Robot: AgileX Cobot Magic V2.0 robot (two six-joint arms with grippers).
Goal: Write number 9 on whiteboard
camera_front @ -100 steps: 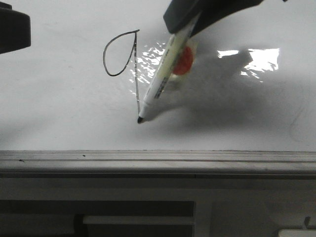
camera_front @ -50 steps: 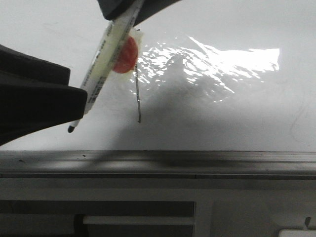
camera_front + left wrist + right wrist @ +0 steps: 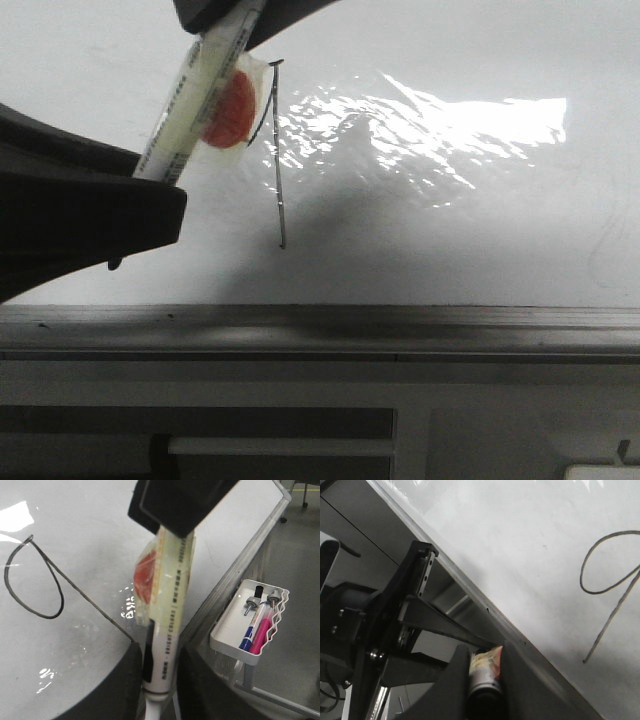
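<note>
My right gripper is holding the marker's back end (image 3: 236, 25) tilted away from the whiteboard. It should open and leave my left gripper to put the marker down beside the 9 (image 3: 102, 95).
The number 9 (image 3: 280, 190) is drawn in thin black line on the whiteboard (image 3: 450, 230). In the front view its loop is mostly hidden behind the marker (image 3: 195, 90). The whole figure shows in the left wrist view (image 3: 82, 586). My right gripper (image 3: 235, 25) is shut on the marker's back end (image 3: 484, 672) and holds it tilted, off the board. The marker's front part (image 3: 167, 615) lies between the fingers of my left gripper (image 3: 161, 655), with a thin gap on one side. The black tip pokes out below the left gripper (image 3: 165, 190).
The grey metal rail (image 3: 400, 325) runs along the board's near edge, with grey cabinet fronts below. A white tray (image 3: 250, 625) holding a blue and a pink marker hangs beside the board's edge. An orange sticker under tape (image 3: 228, 112) sits on the marker.
The right gripper lifted the marker off the tail's end and carried it left. The left gripper came in from the left, and the marker's front end now sits between its fingers.
</note>
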